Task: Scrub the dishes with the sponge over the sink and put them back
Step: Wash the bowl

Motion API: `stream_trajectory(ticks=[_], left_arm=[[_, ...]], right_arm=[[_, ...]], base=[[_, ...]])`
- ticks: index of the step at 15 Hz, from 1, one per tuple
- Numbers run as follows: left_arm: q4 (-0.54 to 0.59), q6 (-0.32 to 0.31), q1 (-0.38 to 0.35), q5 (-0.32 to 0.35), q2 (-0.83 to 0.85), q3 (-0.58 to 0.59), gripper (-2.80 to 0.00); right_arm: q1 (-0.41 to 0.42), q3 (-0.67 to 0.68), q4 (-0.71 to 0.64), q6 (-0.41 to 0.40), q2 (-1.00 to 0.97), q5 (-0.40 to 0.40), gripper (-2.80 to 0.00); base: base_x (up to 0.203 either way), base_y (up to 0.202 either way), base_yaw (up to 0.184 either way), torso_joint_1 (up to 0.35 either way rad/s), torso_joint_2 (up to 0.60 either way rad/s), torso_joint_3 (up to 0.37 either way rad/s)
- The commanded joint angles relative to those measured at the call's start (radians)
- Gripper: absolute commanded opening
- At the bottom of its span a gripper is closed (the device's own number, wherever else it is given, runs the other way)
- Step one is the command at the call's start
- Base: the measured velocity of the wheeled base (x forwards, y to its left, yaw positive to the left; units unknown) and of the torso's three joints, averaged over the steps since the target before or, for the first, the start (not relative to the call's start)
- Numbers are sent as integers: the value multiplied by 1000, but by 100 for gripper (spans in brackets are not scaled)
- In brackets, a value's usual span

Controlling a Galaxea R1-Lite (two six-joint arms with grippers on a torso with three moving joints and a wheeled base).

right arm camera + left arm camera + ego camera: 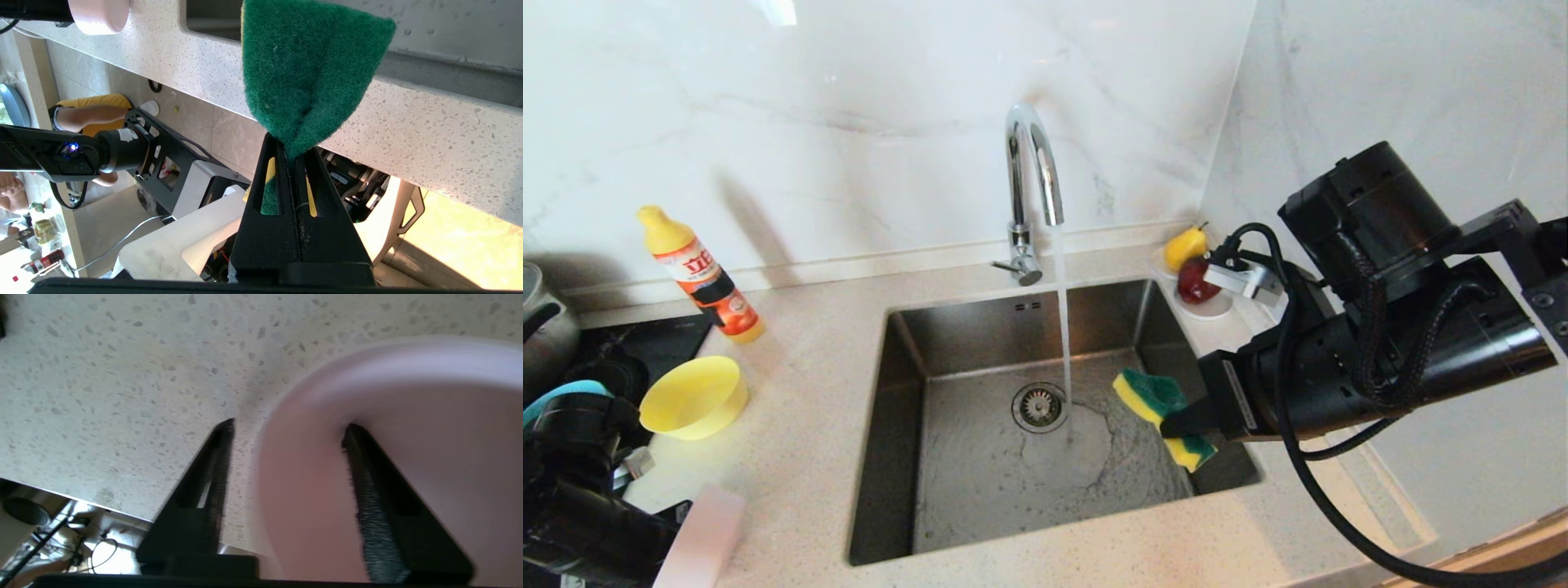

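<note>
Next, I open my left gripper wider and settle the pale pink bowl (703, 537) flat before I pinch the bowl's rim (260, 463), because the bowl is leaning on its side against that gripper.
My right gripper (1176, 425) (286, 143) is shut on the green-and-yellow sponge (1164, 416) (310, 69) and holds it over the right side of the steel sink (980, 506). The pale pink bowl (698, 535) (408, 465) is tipped on its side at the near left. My left gripper (291, 424) straddles its wall, open. One finger (367, 490) is inside the bowl. The other finger (212, 469) is outside, with a strip of counter between it and the wall. The yellow bowl (694, 398) lies behind on the counter. A rim of the teal bowl (556, 396) shows at the far left.
Water runs from the chrome faucet (1029, 180) onto the basin beside the drain (1039, 406). An orange detergent bottle (703, 278) stands at the back left, a steel pot (543, 327) at the left edge, and a white saucer with fruit (1196, 282) behind the sink's right corner.
</note>
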State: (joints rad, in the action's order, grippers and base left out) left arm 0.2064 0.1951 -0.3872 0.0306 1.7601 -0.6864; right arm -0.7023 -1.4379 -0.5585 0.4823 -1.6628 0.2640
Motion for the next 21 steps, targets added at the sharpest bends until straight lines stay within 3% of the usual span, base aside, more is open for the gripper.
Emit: stream_trajectory(ticks=[1,4,8,13,16,19,20,21], left_arm=[[2,3,-1,2,7,-3,-280],[2,27,-2,2,3,-16,-280],[12,117,-4,0,-38,-81,-280],[24,117,-17,-6,-90,-117,-280],[64,106,-19,-62,-102,-149,-280],[67,88,-20,-73,-88,-141,-280],[67,89,-21,-72,-71,-138,0],[65,90,-21,-72,-52,-135,0]], right_arm=[[0,-4,-3,1,0,1,-280],[0,-5,-3,4,3,1,-280],[0,2,-3,2,8,3,-280],[0,7,-3,2,15,2,-280],[0,10,-3,4,17,3,-280],[0,10,-3,4,17,3,-280],[0,10,-3,4,15,3,-280],[0,10,-3,4,15,3,-280]], base=[[0,0,0,0,0,0],[0,0,0,0,0,0],[0,0,0,0,0,0],[0,0,0,0,0,0],[0,0,0,0,0,0],[0,0,0,0,0,0],[0,0,0,0,0,0],[0,0,0,0,0,0]])
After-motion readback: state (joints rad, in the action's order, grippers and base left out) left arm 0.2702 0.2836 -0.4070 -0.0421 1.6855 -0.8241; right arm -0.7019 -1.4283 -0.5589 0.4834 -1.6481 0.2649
